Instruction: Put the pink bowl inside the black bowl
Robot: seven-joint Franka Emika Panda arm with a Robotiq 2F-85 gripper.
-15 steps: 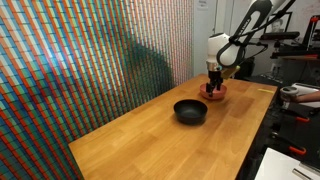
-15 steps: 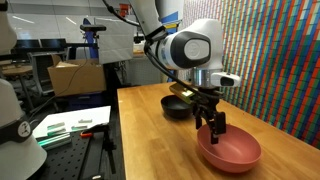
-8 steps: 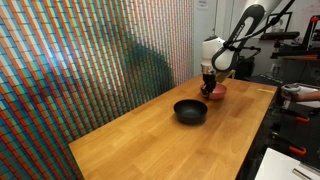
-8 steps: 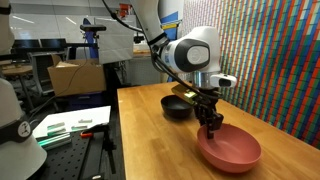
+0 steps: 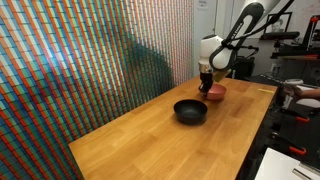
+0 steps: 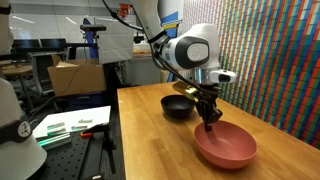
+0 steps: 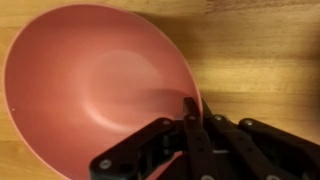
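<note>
The robot's gripper has the pink bowl's rim [image 6: 224, 123] pinched and the black bowl's opening [image 5: 190, 107] stands open. The robot should keep carrying the pink bowl until it sits inside the black bowl, then let go.
The pink bowl [image 7: 90, 80] fills the wrist view, with my gripper [image 7: 190, 108] shut on its rim, one finger inside and one outside. In an exterior view the pink bowl [image 6: 226, 147] rests on the wooden table, pinched at its near edge by the gripper [image 6: 208, 122]. The black bowl [image 6: 178, 106] rests on the table behind it, apart from the pink one. From the opposite side the gripper [image 5: 205, 87] holds the pink bowl [image 5: 214, 92] just beyond the black bowl [image 5: 190, 110].
The wooden table [image 5: 150, 140] stretches toward the camera past the black bowl. A colourful patterned screen [image 5: 80, 70] lines one long side. A workbench with a cardboard box [image 6: 75, 76] and papers stands beside the other edge.
The jaws have closed on the pink bowl's rim. The bowl still rests on the table, shifted a little toward the black bowl.
</note>
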